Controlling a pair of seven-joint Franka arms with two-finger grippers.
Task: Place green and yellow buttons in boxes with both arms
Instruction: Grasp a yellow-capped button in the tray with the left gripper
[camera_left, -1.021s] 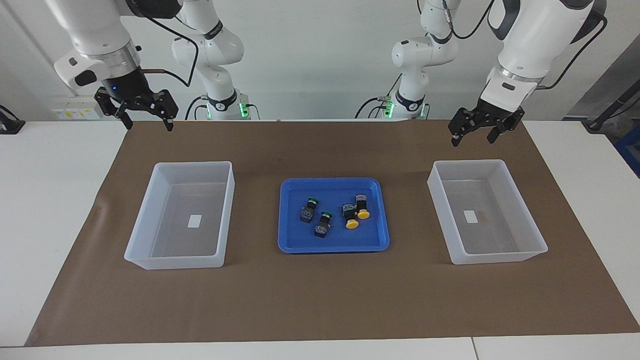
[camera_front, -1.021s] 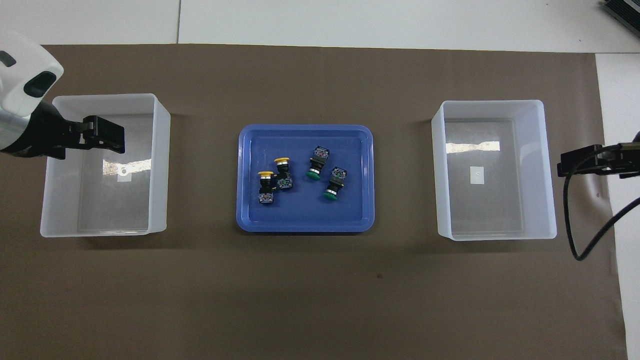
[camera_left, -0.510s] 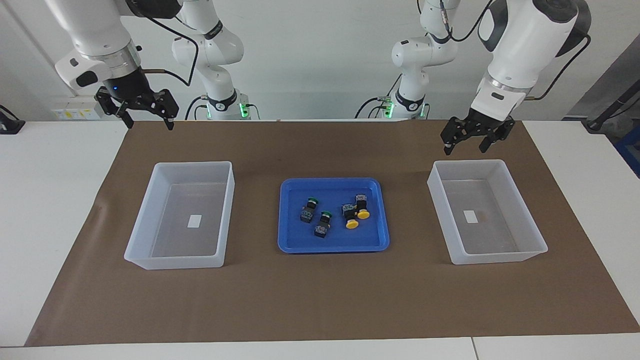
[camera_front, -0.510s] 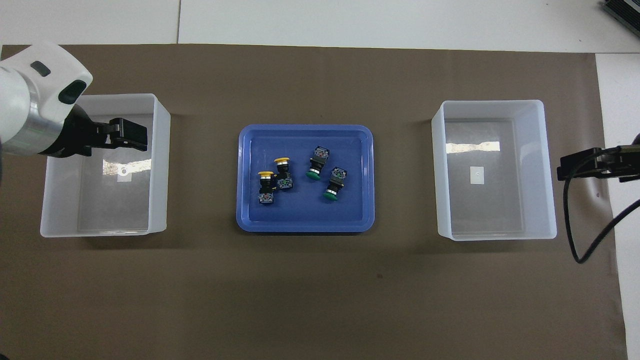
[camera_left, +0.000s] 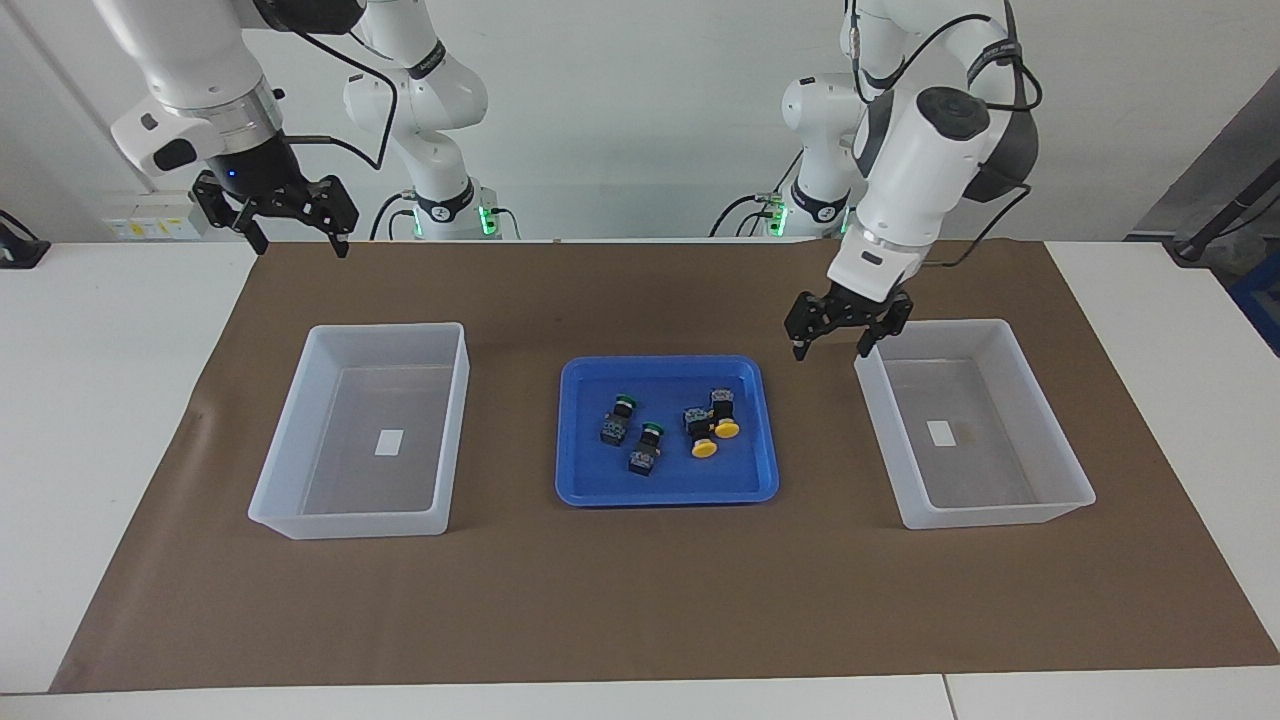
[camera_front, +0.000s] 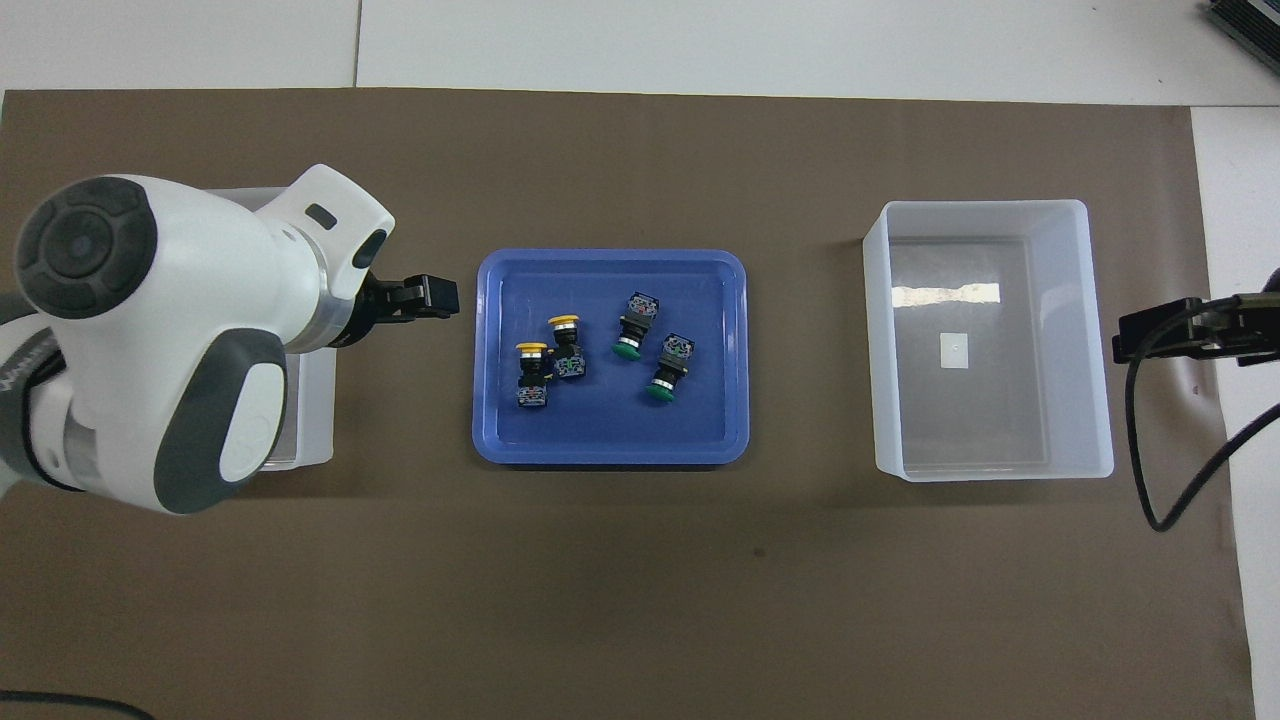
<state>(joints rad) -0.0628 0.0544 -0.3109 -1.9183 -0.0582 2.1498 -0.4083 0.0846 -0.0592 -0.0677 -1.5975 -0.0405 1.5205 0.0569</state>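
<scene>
The other yellow button (camera_front: 567, 347) will twist crooked and stay behind when I pick up its neighbour, because the yellow buttons lie touching side by side (camera_front: 551, 365).
Two green buttons (camera_left: 617, 418) (camera_left: 647, 447) and two yellow buttons (camera_left: 703, 437) (camera_left: 724, 416) lie in the blue tray (camera_left: 665, 495); they also show in the overhead view, green (camera_front: 632, 325) (camera_front: 668, 368) and yellow (camera_front: 532, 372) (camera_front: 567, 350). One box (camera_left: 1040, 395) stands at the left arm's end, the other box (camera_left: 300, 410) at the right arm's end; both hold no buttons. My left gripper (camera_left: 830, 350) (camera_front: 440, 297) is open, over the mat between the tray and its box. My right gripper (camera_left: 298, 250) (camera_front: 1140, 335) is open and raised over the mat's edge beside its box (camera_front: 872, 350).
A brown mat (camera_left: 640, 600) covers the table's middle. In the overhead view my left arm hides most of the box at its end (camera_front: 310, 410). The blue tray (camera_front: 610, 455) sits midway between the boxes.
My left gripper has come down and swung from above its box toward the blue tray. My right gripper has barely moved. The buttons have not moved.
</scene>
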